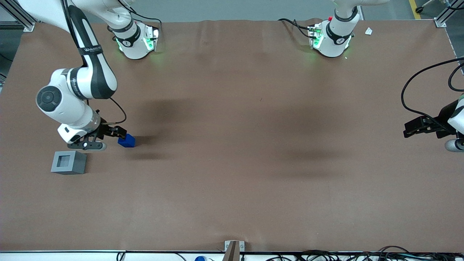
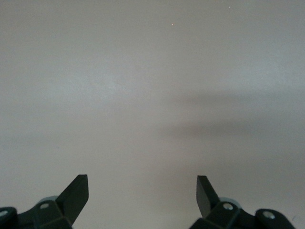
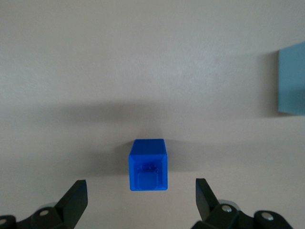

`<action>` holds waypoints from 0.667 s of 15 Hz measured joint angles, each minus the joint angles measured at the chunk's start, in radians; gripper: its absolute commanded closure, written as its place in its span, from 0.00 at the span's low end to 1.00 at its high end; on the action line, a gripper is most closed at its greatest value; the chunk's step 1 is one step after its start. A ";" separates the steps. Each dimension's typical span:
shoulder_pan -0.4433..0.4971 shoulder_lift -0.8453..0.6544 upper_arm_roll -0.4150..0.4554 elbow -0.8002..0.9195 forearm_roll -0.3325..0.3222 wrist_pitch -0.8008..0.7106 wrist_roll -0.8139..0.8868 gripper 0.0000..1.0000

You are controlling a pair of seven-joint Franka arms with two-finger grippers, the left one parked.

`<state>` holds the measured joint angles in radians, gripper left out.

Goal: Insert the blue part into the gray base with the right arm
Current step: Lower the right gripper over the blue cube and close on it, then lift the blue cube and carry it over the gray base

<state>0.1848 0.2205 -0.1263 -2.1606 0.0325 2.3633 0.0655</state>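
I expect the blue part (image 1: pixel 127 141) to stand partly above the gray base when I insert it, because the hollow's bottom (image 1: pixel 63 161) shows close under the gray base's rim.
The blue part (image 1: pixel 126 141) (image 3: pixel 148 165) is a small bright blue block resting on the brown table, toward the working arm's end. My right gripper (image 1: pixel 108 137) (image 3: pixel 141 193) hovers well above it, open, its two black fingers spread wide with the block below the gap and touching neither finger. The gray base (image 1: pixel 69 162) (image 3: pixel 291 78) stands on the table nearer the front camera than the gripper, its square recess facing up and empty.
The brown table mat (image 1: pixel 232 145) stretches wide toward the parked arm's end. Both arm bases (image 1: pixel 137 41) stand at the table's edge farthest from the front camera. Cables lie along the front edge (image 1: pixel 326 255).
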 measured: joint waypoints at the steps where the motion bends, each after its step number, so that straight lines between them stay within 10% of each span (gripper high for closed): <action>1: 0.000 0.015 -0.001 -0.005 0.000 0.015 0.000 0.00; 10: -0.008 0.114 -0.005 -0.031 0.024 0.080 0.003 0.23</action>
<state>0.1767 0.3343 -0.1311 -2.1912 0.0563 2.4430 0.0683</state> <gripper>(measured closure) 0.119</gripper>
